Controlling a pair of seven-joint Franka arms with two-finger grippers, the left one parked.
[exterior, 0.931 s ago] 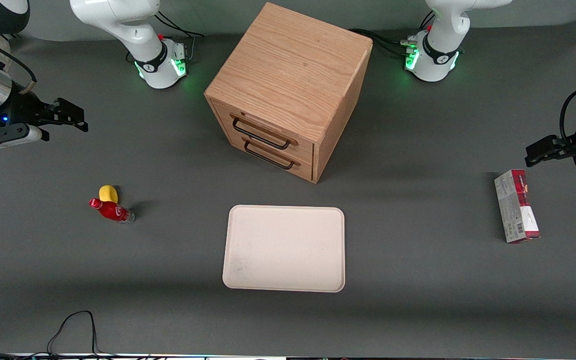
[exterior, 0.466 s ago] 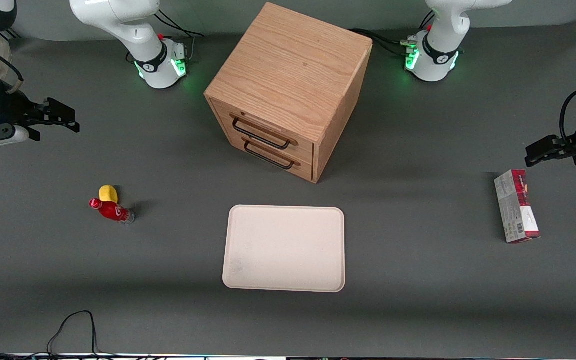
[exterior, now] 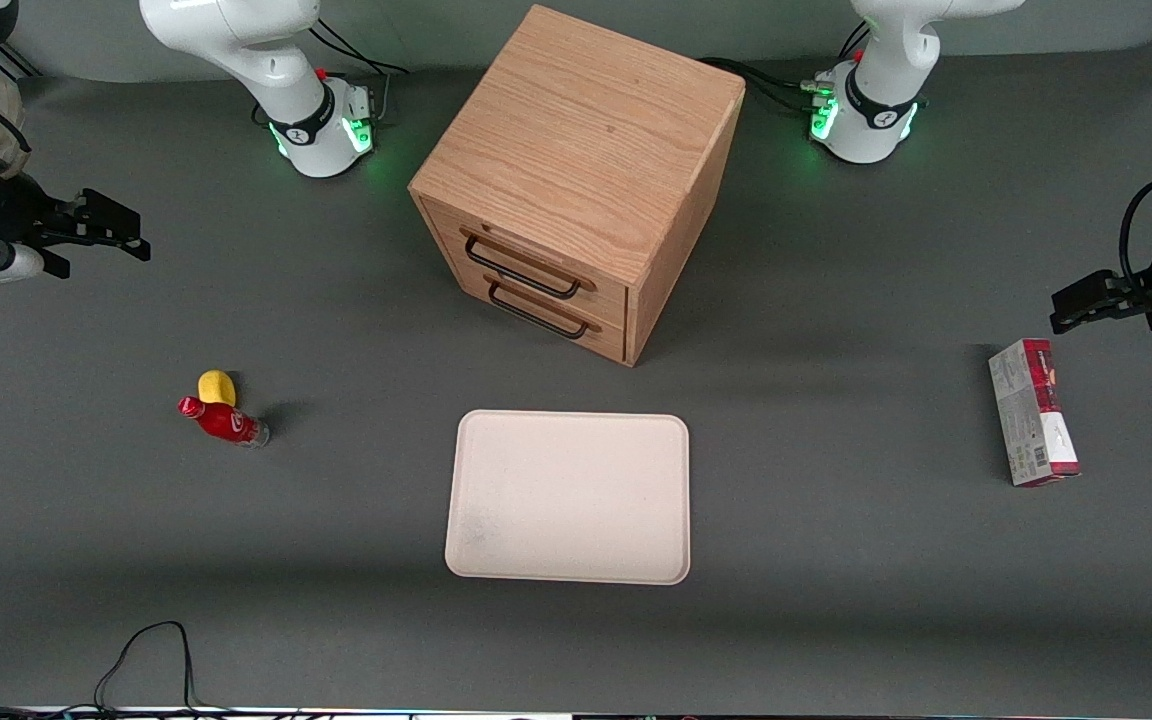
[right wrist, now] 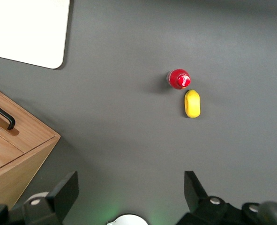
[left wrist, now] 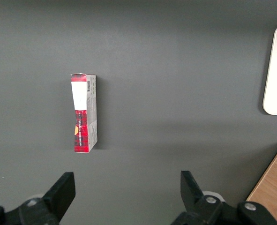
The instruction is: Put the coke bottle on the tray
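The yellow lump (exterior: 217,386) shows a little from behind the coke bottle (exterior: 225,422), so the lump should stay put and come fully into view when I lift the bottle.
The coke bottle (exterior: 223,421) (right wrist: 179,78) is small and red with a red cap. It stands upright on the grey table toward the working arm's end. The cream tray (exterior: 568,497) (right wrist: 28,33) lies flat in the middle of the table, nearer the front camera than the cabinet, with nothing on it. My gripper (exterior: 126,228) (right wrist: 130,183) hangs open and empty above the table. It is well apart from the bottle and farther from the front camera than it.
A yellow lemon-like lump (exterior: 217,386) (right wrist: 192,103) lies right beside the bottle. The wooden drawer cabinet (exterior: 576,180) (right wrist: 16,150) stands mid-table. A red and white box (exterior: 1032,425) (left wrist: 84,113) lies toward the parked arm's end. A black cable (exterior: 146,650) loops at the front edge.
My gripper has drifted toward the working arm's end of the table and slightly farther from the front camera, still open. The bottle, lump and tray have not moved.
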